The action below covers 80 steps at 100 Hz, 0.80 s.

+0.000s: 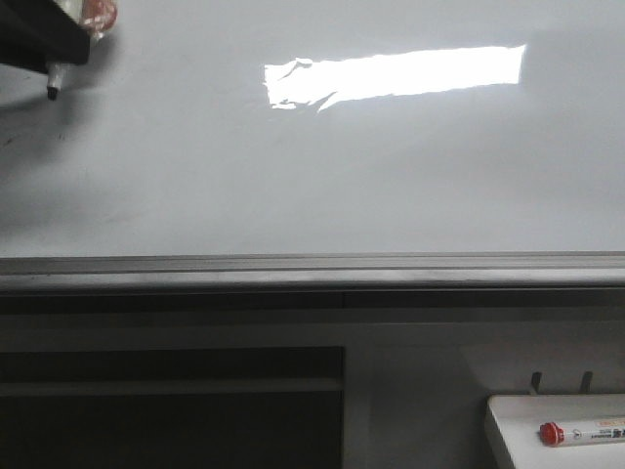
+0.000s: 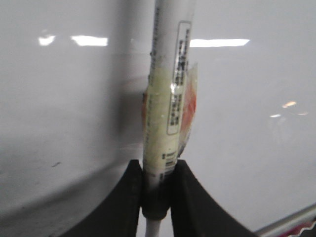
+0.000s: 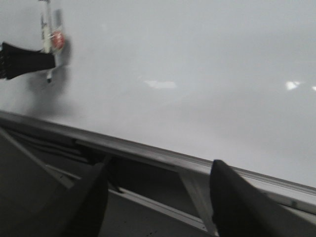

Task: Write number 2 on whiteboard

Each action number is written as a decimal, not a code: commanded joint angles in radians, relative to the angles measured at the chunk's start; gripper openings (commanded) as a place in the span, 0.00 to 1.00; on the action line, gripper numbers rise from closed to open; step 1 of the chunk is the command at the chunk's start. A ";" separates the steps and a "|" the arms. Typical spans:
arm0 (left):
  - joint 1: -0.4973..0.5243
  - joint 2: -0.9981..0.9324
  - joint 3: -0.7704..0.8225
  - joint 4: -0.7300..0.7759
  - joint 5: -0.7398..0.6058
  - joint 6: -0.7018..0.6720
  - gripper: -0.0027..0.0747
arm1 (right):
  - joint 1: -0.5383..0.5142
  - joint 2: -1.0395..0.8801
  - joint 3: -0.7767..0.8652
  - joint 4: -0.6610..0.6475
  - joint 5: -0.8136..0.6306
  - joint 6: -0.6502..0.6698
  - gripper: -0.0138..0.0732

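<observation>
The marker is clamped near its tip (image 1: pixel 53 93) by my left gripper and its body is free, so my right gripper should go on moving toward that body (image 3: pixel 46 30) until it closes there.
The whiteboard (image 1: pixel 342 176) is a glossy white surface with a bright glare patch, bounded by a grey rail (image 1: pixel 312 264). The number 2 is out of view in every frame. My left gripper (image 1: pixel 70 44) is at the board's upper left, shut on a white marker (image 1: pixel 56 78) whose dark tip points at the board; I cannot tell if it touches. In the left wrist view the marker (image 2: pixel 165 98) is clamped between the black jaws of the left gripper (image 2: pixel 157 182). My right gripper (image 3: pixel 158 192) is open and empty, below the rail (image 3: pixel 148 150).
A small white tray (image 1: pixel 518 415) at the bottom right holds a red-capped marker (image 1: pixel 586 431). Dark framing runs under the rail (image 1: pixel 166 401). A faint dark smudge (image 2: pixel 55 164) marks the board near the left gripper.
</observation>
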 commanded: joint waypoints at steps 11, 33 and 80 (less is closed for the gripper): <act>-0.045 -0.169 -0.095 -0.005 0.187 0.249 0.01 | 0.000 0.047 -0.092 0.399 0.004 -0.463 0.61; -0.086 -0.300 -0.110 0.087 0.381 0.443 0.01 | 0.027 0.200 -0.279 0.418 0.145 -0.647 0.61; -0.102 -0.354 -0.110 0.176 0.586 0.724 0.01 | 0.539 0.482 -0.406 0.177 -0.101 -0.709 0.62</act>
